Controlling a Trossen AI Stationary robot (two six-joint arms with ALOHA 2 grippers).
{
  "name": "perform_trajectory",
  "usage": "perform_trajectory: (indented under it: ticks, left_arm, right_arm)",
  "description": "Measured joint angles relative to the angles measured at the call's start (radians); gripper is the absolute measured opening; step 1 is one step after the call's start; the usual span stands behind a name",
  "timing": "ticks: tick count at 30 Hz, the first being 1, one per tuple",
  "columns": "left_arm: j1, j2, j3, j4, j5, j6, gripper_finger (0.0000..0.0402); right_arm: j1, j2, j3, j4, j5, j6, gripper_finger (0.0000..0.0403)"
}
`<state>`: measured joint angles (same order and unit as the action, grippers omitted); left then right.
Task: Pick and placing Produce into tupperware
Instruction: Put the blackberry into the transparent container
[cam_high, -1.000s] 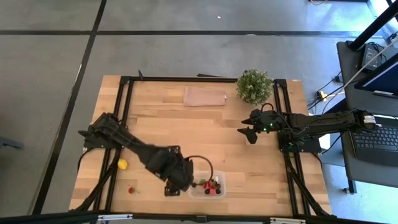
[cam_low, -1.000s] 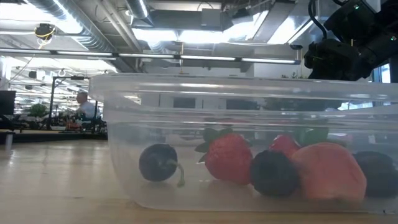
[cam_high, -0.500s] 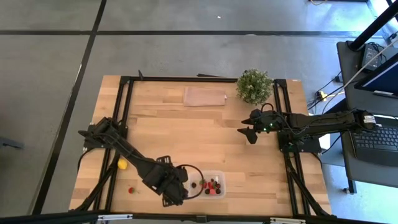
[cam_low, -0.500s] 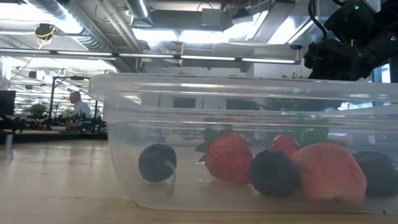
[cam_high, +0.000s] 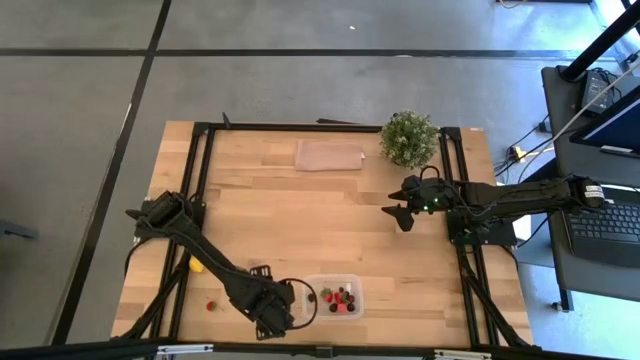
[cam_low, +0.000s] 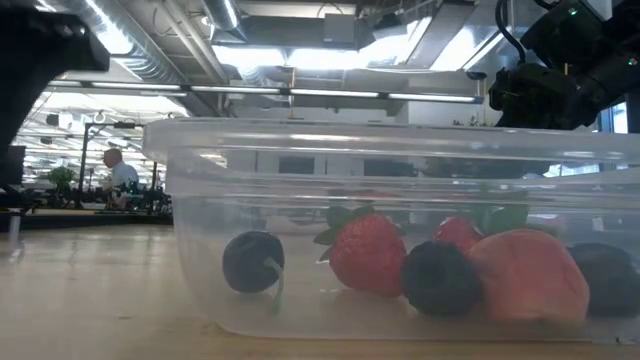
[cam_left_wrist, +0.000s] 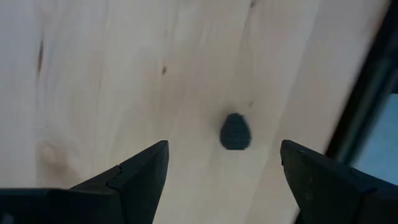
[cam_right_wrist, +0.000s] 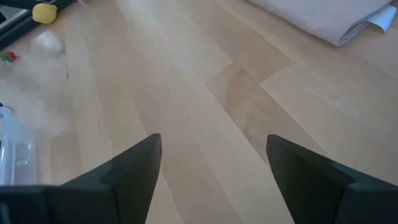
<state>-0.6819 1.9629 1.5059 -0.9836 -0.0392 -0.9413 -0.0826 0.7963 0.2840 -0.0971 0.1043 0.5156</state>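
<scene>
My left gripper should stay open and keep going down until the fingers are on either side of the berry, then close, because the dark berry (cam_left_wrist: 236, 132) lies alone in line with its gap.
The clear tupperware (cam_high: 333, 279) stands near the table's near edge. In the low view its wall (cam_low: 200, 200) shows several pieces lying on its bottom: a dark berry (cam_low: 252, 261), strawberries (cam_low: 368, 252) and other fruit. A yellow lemon (cam_high: 197, 265) and a red strawberry (cam_high: 211, 306) lie on the wood to its left. My left gripper (cam_high: 268, 312) is open just left of the tub. In its wrist view, the left gripper (cam_left_wrist: 224, 144) hovers over a lone dark berry (cam_left_wrist: 236, 131) on the wood. The arm hides that berry in the high view. My right gripper (cam_high: 398, 215) waits open at mid-table on the right.
A bushy potted plant (cam_high: 408, 138) and a flat brownish sheet (cam_high: 330, 155) sit at the far edge. Black frame rails (cam_high: 200, 180) run along the table's left and right sides. A person (cam_low: 115, 170) shows far off in the room behind.
My left gripper has drawn away from the tub's left end, toward the table's near edge and slightly left; its arm now shows at the low view's upper left. The dark berry at the tub's left end rolled a little and now lies still.
</scene>
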Motion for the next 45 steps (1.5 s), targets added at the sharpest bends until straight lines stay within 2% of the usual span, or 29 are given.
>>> perform_trajectory:
  ticks: [12, 29, 45]
  left_arm:
    - [-0.005, 0.000, -0.096, 0.154, 0.008, 0.000, 0.0298]
    - [0.001, 0.073, -0.098, 0.155, 0.071, 0.006, 0.0296]
    - [0.010, 0.079, -0.097, 0.142, 0.057, 0.008, 0.0206]
  right_arm:
    - [0.000, 0.000, 0.000, -0.002, 0.000, -0.001, 0.0291]
    - [0.000, 0.000, 0.000, -0.005, 0.000, -0.005, 0.0291]
    - [0.000, 0.000, 0.000, -0.005, 0.000, -0.002, 0.0291]
